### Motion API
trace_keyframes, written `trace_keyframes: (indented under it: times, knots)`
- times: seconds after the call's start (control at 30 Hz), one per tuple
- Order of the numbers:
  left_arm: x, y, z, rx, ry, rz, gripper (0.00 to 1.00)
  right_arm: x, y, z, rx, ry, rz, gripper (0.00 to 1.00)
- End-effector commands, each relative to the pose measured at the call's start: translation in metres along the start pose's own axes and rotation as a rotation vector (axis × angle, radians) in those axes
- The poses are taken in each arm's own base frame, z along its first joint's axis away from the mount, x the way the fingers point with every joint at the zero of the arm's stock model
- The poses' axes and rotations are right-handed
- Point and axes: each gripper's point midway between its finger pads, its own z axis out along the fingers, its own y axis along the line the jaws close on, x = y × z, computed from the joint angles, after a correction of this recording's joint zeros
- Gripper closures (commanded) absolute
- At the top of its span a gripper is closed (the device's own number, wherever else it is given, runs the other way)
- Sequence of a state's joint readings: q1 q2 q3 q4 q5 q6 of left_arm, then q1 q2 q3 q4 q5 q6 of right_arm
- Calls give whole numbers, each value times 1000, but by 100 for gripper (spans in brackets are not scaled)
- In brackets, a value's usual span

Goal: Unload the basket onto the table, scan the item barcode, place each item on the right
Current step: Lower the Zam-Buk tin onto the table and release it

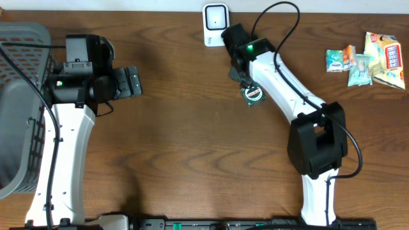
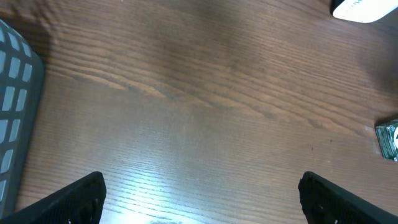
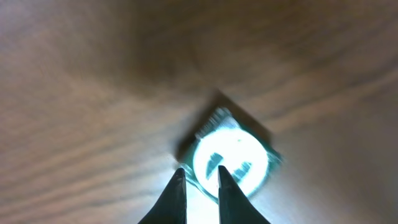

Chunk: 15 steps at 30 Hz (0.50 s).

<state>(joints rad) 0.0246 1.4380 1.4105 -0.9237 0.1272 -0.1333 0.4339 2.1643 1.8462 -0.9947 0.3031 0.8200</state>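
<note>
I should back off, open wide and come down around the packet's body point(image 1: 254, 95) before moving it to the right, because the packet's near corner point(image 3: 203, 189) meets the nearly closed fingers of my right gripper.
The item is a small green and white round-labelled packet point(image 1: 253, 95) on the wooden table, just under my right gripper point(image 1: 246, 83). In the right wrist view the packet point(image 3: 239, 149) glows bright and blurred right beyond my right gripper point(image 3: 202, 174). Its fingers stand a narrow gap apart with the packet's near edge at that gap; whether they pinch it does not show. A white scanner point(image 1: 215, 24) stands at the table's back edge, a short way behind the right gripper. My left gripper point(image 1: 134, 82) is far to the left, wide open point(image 2: 202, 199) over bare wood, with the packet point(image 2: 388, 140) at its view's right edge.
A grey plastic basket point(image 1: 19, 38) fills the far left side, its wall point(image 2: 15, 93) close to the left gripper. Several snack packets point(image 1: 370, 59) lie at the back right. The scanner's white base point(image 2: 367, 9) shows at the top right of the left wrist view.
</note>
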Motion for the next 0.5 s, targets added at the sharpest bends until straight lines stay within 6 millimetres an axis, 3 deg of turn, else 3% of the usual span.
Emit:
trace_keyframes:
  times: [0.0,0.07,0.17,0.3,0.47]
  knots:
    - [0,3,-1,-10,-1,0,2,-9,16,9,-114,23,-13,88]
    - [0,3,-1,-10,-1,0,2,-17,23,18,-147,6,-29,89]
    - [0,3,-1,-10,-1,0,2,-7,18,32,-116,48,-37,93]
    - [0,3,-1,-10,-1,0,2,30,24,53,-155,195,-185,99]
    - [0,3,-1,-10,-1,0,2,48,14,51,-119,265,-231,99]
